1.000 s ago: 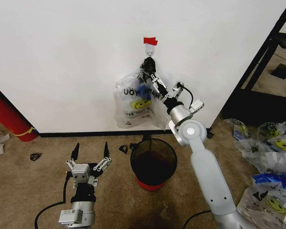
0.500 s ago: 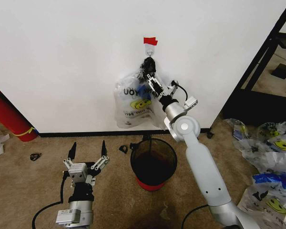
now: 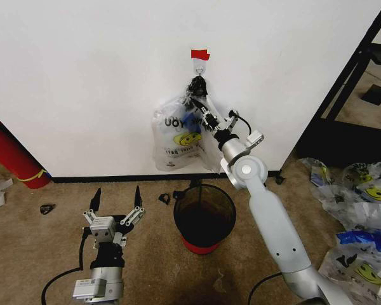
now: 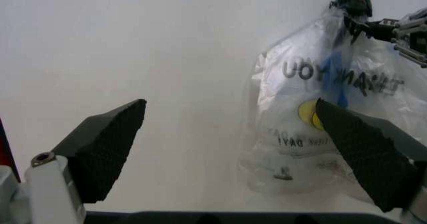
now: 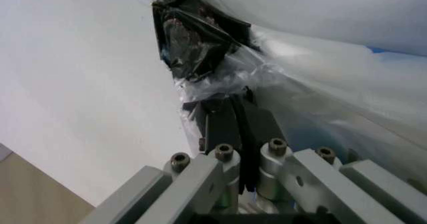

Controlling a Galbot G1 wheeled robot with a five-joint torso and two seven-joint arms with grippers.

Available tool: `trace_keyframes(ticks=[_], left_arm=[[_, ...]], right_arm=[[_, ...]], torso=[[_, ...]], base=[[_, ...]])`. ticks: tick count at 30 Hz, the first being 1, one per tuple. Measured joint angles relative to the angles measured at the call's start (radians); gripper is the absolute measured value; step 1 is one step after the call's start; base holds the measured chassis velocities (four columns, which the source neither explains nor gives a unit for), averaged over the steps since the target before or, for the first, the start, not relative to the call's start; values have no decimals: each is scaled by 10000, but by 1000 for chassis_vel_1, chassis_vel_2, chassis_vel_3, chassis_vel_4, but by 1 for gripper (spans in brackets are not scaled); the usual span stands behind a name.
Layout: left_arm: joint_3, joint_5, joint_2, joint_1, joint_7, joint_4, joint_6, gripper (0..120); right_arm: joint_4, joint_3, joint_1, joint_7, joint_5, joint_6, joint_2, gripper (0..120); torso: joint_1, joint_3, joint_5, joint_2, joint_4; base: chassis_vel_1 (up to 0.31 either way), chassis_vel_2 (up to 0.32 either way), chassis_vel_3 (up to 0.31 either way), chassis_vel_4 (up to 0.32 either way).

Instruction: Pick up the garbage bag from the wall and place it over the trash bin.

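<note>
I expect the garbage bag [image 3: 209, 146] to come loose and leave the rest hanging when I pull it, because layered bags hang gathered at the black top [image 3: 197, 86].
A bunch of see-through smiley-print bags with a black top [image 3: 197, 84] hangs from a small hook [image 3: 199, 64] on the white wall [image 3: 82, 76], under a red tape strip [image 3: 200, 54]. My right gripper [image 3: 197, 106] reaches up to it and is shut on a thin layer of the garbage bag [image 3: 178, 136] just below the black top [image 5: 190, 33]; the closed fingertips [image 5: 223, 103] pinch the plastic. The black mesh trash bin [image 3: 178, 204] with a red base stands on the carpet below. My left gripper [image 3: 116, 198] hovers open near the floor, left of the bin, facing the garbage bag [image 4: 287, 98].
A long red cylinder [image 3: 9, 155] leans at the far left. A heap of like bags [image 3: 362, 190] lies on the carpet at the right, beside a black shelf frame [image 3: 349, 82]. Small dark scraps [image 3: 47, 208] lie near the baseboard [image 3: 114, 178].
My right arm's wrist has shifted left and turned, with its fingers staying at the bag under the black top. The left gripper has risen slightly.
</note>
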Motion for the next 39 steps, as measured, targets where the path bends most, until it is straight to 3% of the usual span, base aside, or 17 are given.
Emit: trace_keyframes(ticks=[9,25,39], left_arm=[[44,-52,-36,4,-35,-33,-1,100],[296,-20,25,-25,-59,57,-49,100],[424,-62,146,-76,-60,100,-70,100]], right_arm=[[499,54,-413,54,-48,20,-125,0],[3241,209,-3712,-151,-791,-1,-1076,0],[4546,498,-5983,-561,-1876,221,-1359,0]], torso=[[0,0,0,0,1],[0,-1,1,0,1],[-1,-1,1,1,1]], base=[[0,0,0,0],[0,0,0,0],[0,0,0,0]])
